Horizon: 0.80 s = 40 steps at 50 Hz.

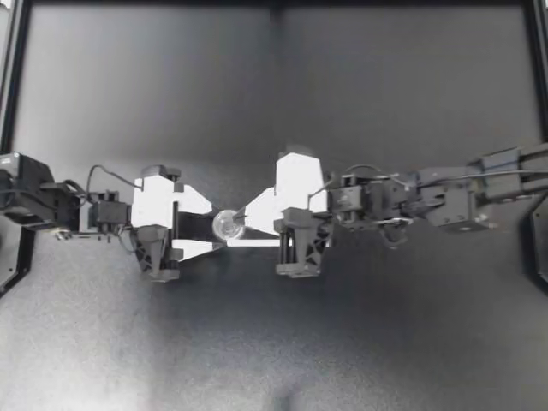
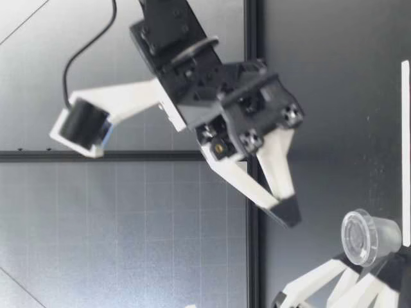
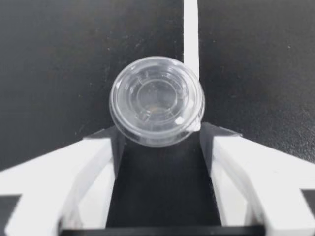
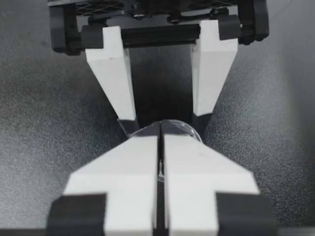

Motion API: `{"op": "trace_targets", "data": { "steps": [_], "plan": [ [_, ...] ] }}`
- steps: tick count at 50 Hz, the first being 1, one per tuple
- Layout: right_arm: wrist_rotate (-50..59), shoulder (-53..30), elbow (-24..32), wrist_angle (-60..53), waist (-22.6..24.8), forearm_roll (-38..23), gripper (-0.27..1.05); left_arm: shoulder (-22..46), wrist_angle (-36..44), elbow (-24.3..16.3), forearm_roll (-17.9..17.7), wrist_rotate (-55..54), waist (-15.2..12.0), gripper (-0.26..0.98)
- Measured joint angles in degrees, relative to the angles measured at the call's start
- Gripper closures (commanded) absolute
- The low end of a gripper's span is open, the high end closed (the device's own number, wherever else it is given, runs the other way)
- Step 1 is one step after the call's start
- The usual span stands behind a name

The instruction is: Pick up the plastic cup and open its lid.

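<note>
My gripper will get the lid (image 1: 229, 224) off in one piece, as a separate disc, when I open it, because the round rim (image 3: 157, 133) runs unbroken around the plastic cup.
A small clear plastic cup (image 1: 228, 225) with its lid on stands upright mid-table. My left gripper (image 1: 218, 227) is open, and the cup sits between its fingertips. The left wrist view looks down on the lid (image 3: 156, 101), with the black pads (image 3: 116, 143) on either side of the cup; I cannot tell if they touch it. My right gripper (image 1: 242, 224) is shut with nothing in it. Its tip points at the cup from the opposite side. In the low view this tip (image 2: 288, 215) hangs a little above the cup (image 2: 369, 239). In the right wrist view it hides most of the cup (image 4: 179, 127).
A white tape line (image 3: 191, 29) runs across the dark table mat just in front of the cup. Black frame rails (image 1: 8, 86) border the table at the sides and back. Open mat lies in front of and behind both arms.
</note>
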<state>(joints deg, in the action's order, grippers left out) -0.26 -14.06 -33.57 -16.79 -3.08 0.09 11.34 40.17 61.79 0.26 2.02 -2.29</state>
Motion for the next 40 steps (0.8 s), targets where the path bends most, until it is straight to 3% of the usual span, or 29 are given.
{"op": "trace_targets", "data": {
  "steps": [40],
  "plan": [
    [0.44,-6.06,3.08,4.31,-0.88,-0.09,0.96,3.52,2.64,-1.85,0.26,0.00,0.00,0.27]
  ]
}}
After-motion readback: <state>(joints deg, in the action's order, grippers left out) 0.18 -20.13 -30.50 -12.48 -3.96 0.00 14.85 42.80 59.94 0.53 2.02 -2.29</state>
